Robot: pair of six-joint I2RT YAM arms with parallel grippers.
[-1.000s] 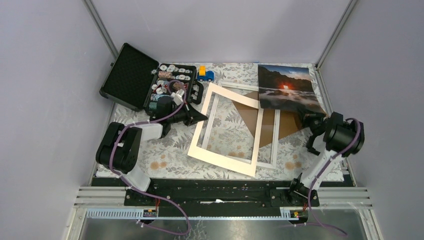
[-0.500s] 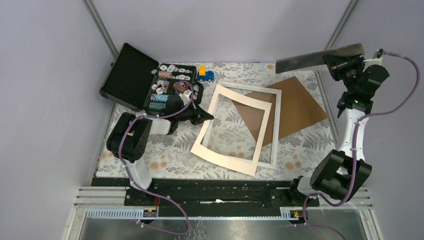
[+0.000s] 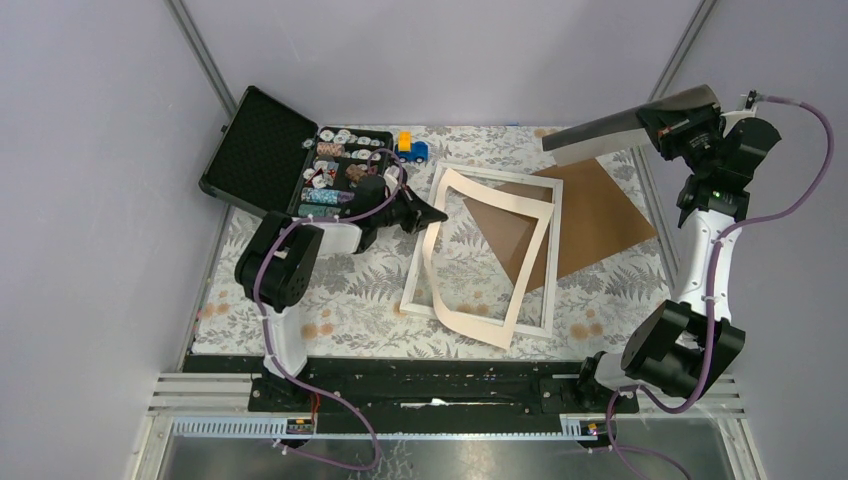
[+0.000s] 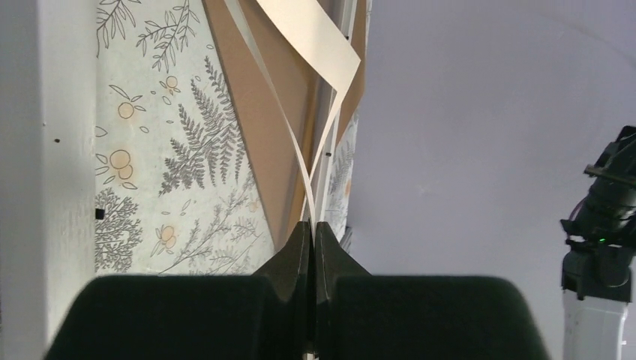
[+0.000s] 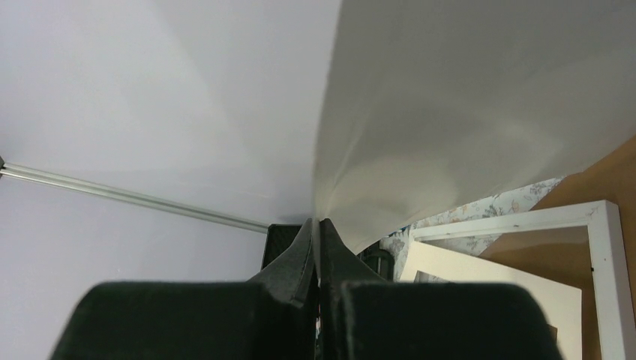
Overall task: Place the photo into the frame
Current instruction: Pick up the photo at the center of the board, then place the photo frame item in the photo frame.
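Note:
Next, my left gripper pulls the mat board back over the frame (image 3: 536, 322) before it opens, because the bowed mat board's front corner (image 3: 505, 343) sticks out past the frame's front side.
High at the back right, my right gripper (image 3: 655, 122) is shut on one edge of the photo (image 3: 605, 130), which hangs tilted in the air. Only the photo's pale back (image 5: 480, 97) faces the right wrist view, above the fingertips (image 5: 319, 223). The white frame (image 3: 553, 262) lies flat on the table, partly over a brown backing board (image 3: 600, 215). My left gripper (image 3: 438, 212) is shut on the left edge of a cream mat board (image 3: 500, 192) and holds that edge up off the frame. The mat (image 4: 315, 34) bends away from the left gripper (image 4: 313, 225).
An open black case (image 3: 262, 150) with spools and small parts stands at the back left. A small blue and orange toy truck (image 3: 410, 148) sits beside it. Grey walls close in the floral tablecloth (image 3: 340, 300) on three sides.
The right gripper took the photo off the table and raised it high at the back right. The left gripper moved right with the mat's edge, tilting the mat up more steeply.

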